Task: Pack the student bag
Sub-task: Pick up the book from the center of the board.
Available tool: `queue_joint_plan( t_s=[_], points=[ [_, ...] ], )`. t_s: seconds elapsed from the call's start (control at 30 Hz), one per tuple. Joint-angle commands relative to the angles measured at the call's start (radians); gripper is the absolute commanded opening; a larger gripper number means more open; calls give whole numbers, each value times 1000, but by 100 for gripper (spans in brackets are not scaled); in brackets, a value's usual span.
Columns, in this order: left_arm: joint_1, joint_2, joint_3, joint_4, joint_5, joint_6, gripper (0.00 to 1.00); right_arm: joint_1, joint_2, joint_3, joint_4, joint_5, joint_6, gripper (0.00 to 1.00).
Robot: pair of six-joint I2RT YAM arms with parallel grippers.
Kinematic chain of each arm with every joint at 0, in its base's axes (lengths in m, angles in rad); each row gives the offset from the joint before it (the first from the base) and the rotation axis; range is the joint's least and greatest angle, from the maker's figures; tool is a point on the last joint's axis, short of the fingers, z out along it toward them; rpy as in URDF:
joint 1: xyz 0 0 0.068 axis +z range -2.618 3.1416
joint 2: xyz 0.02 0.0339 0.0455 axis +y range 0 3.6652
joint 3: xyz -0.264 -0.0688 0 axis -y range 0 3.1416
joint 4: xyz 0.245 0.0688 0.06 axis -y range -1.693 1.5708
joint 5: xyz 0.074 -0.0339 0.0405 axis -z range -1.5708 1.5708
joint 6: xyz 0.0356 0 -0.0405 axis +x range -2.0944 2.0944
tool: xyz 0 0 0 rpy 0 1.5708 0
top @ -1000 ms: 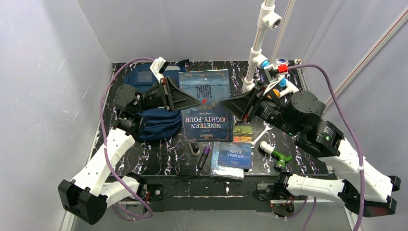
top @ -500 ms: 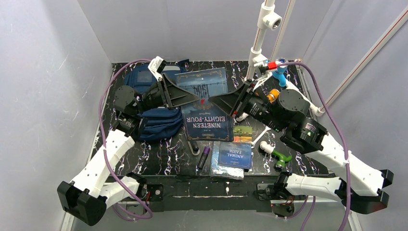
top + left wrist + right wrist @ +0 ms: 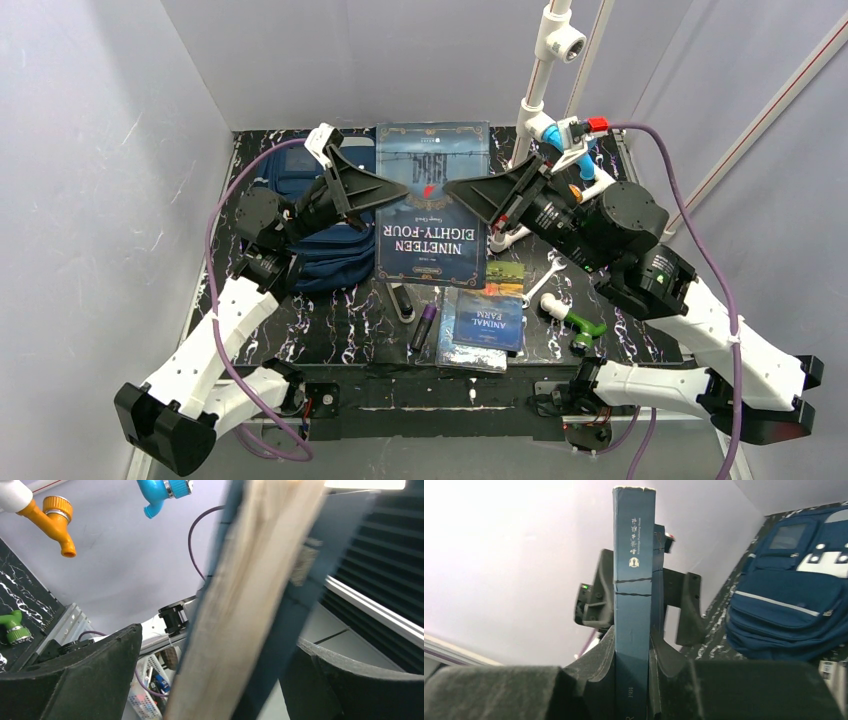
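Note:
With the student bag shut [image 3: 325, 262] and my right gripper on the book's spine, my left gripper next takes the page edge [image 3: 240, 610] before my right gripper opens the bag.
The student bag [image 3: 318, 262], a navy backpack with grey stripes, lies at the left of the table, partly under my left arm; it also shows in the right wrist view [image 3: 791, 605]. A large blue book [image 3: 432, 205], "Nineteen Eighty-Four", hangs above the table's middle. My right gripper [image 3: 462, 195] is shut on its right edge, and both fingers press the spine [image 3: 634, 580]. My left gripper [image 3: 385, 190] is open at the book's left edge. The page edge [image 3: 255, 590] stands between its wide jaws, with a gap showing on both sides.
An "Animal Farm" book [image 3: 488, 322] in a plastic sleeve lies at the front centre, next to a purple marker [image 3: 426, 325] and a small black item [image 3: 402, 305]. A green fitting [image 3: 583, 330], a wrench [image 3: 545, 278] and a white pipe stand [image 3: 545, 70] with coloured taps occupy the right.
My left gripper has opened and let go of the big book. The right gripper, still shut on it, has carried it up and toward the back of the table.

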State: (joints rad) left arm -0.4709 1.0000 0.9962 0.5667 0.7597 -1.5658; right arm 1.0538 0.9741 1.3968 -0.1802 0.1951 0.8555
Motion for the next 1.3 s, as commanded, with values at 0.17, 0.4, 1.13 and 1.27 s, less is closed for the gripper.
queue_joint_plan(
  t_s=[0.17, 0.4, 1.13, 1.27],
  points=[
    [-9, -12, 49, 51, 25, -97, 95, -2, 4, 59, 126, 119, 251, 1],
    [-8, -36, 47, 93, 55, -156, 58, -2, -27, 43, 8, 217, 232, 1],
    [-9, 40, 42, 107, 76, -65, 1, -2, 46, 119, -61, 87, 56, 1],
    [-8, -31, 59, -116, 10, 185, 0, -1, 70, 165, -173, 117, -51, 28]
  ],
)
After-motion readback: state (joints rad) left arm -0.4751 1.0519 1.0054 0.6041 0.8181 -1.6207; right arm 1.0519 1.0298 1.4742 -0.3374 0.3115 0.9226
